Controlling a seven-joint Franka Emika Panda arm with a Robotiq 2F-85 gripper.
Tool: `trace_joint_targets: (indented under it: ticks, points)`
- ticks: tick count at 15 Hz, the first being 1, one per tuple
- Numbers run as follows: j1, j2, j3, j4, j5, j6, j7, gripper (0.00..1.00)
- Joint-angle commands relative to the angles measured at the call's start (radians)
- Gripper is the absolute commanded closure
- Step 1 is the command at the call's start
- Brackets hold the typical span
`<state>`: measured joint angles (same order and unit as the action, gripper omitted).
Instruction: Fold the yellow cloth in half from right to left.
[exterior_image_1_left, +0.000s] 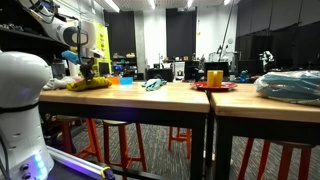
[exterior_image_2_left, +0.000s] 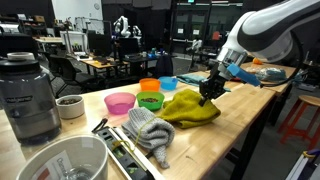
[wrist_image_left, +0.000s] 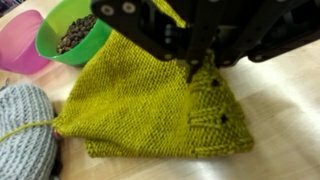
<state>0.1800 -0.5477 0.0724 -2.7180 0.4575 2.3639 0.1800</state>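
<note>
The yellow cloth (exterior_image_2_left: 172, 106) lies bunched next to the green bowl. My gripper should lift the buttoned strip (wrist_image_left: 215, 120) high and move it to my left before it lays the fold.
The yellow knitted cloth (exterior_image_2_left: 185, 108) lies bunched on the wooden table (exterior_image_2_left: 250, 120), in front of the coloured bowls. It also shows in an exterior view (exterior_image_1_left: 88, 84) as a low yellow heap. In the wrist view the cloth (wrist_image_left: 140, 100) fills the middle, with a folded strip bearing dark buttons on its right side. My gripper (exterior_image_2_left: 210, 90) is down at the cloth's raised edge. In the wrist view its dark fingers (wrist_image_left: 203, 65) sit close together on the cloth near the fold line and appear shut on it.
Pink (exterior_image_2_left: 120, 102), green (exterior_image_2_left: 150, 101), orange (exterior_image_2_left: 149, 86) and blue (exterior_image_2_left: 168, 82) bowls stand just behind the cloth. A grey knitted item (exterior_image_2_left: 150, 128) lies beside it. A grey water bottle (exterior_image_2_left: 28, 95), a small white bowl (exterior_image_2_left: 70, 105) and a white bucket (exterior_image_2_left: 60, 160) stand further along.
</note>
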Motion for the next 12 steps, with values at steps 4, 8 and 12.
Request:
trace_joint_targets:
  ticks: [4, 8, 12]
  points:
    - [-0.083, -0.133, 0.018, 0.024, -0.136, -0.172, 0.053, 0.98]
    - [-0.069, -0.100, 0.086, 0.072, -0.178, -0.196, 0.096, 0.98]
    - [-0.049, -0.001, 0.200, 0.144, -0.242, -0.210, 0.157, 0.98]
